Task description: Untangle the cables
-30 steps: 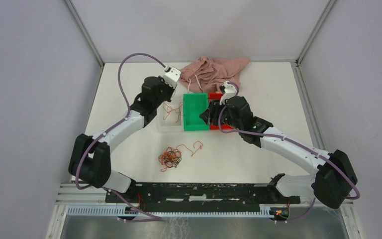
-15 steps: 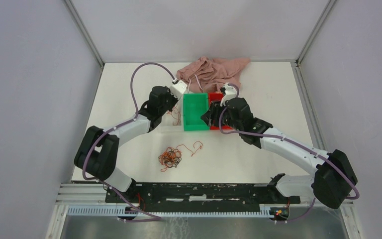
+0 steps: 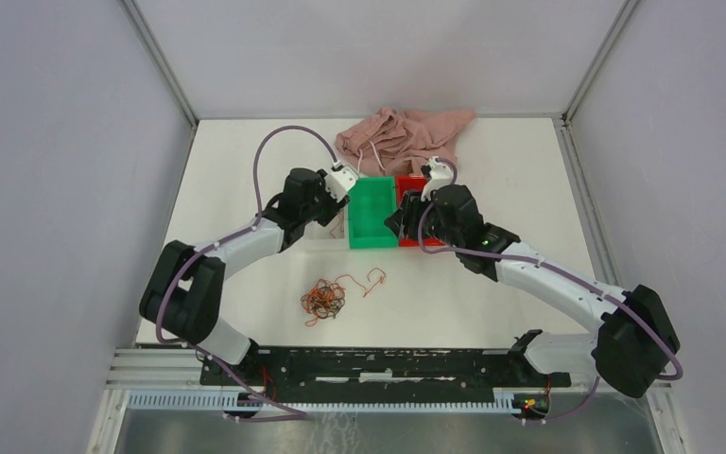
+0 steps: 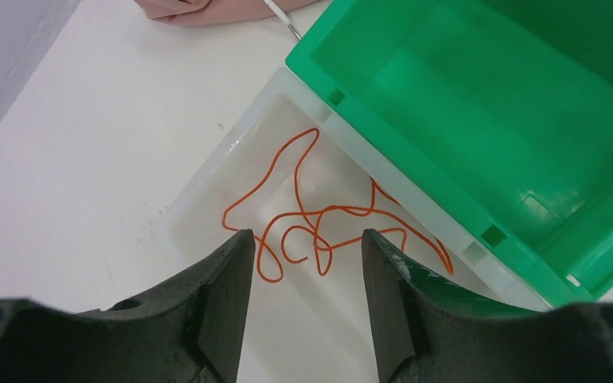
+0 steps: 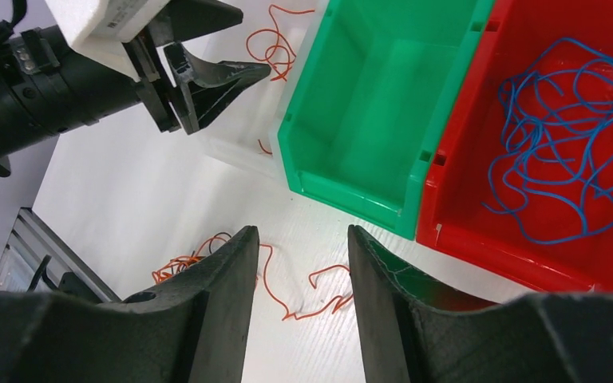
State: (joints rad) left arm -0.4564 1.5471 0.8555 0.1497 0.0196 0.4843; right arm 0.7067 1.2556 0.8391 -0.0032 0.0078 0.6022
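Observation:
My gripper is about to pull the loose orange cable piece [image 3: 368, 288], which trails out of the tangle [image 3: 323, 300]. The piece will bring more orange cable out of the tangle when I pull.
An orange-and-dark tangle of cables [image 3: 324, 301] lies on the white table, with a loose orange strand [image 3: 371, 279] trailing right of it. My left gripper [image 4: 303, 239] hovers open over a clear tray [image 4: 207, 183]; an orange cable [image 4: 319, 215] lies loose in the tray, below and between the fingers, not gripped. Blue cables [image 5: 567, 152] are piled in the red bin [image 5: 479, 199]. My right gripper [image 5: 302, 235] stands open and empty above the table in front of the green bin [image 5: 367, 120], over the loose strand [image 5: 319, 295]. The tangle [image 5: 183, 263] shows partly behind its left finger.
The clear tray [image 3: 317, 241], empty green bin [image 3: 371, 213] and red bin [image 3: 414, 203] stand side by side mid-table. A pink cloth [image 3: 402, 137] is bunched behind them. The left gripper [image 5: 207, 80] sits close to the green bin's left wall.
The left gripper moved right and down toward the clear tray and opened, letting go of the orange cable it carried; that cable now lies in the tray. The right arm barely moved.

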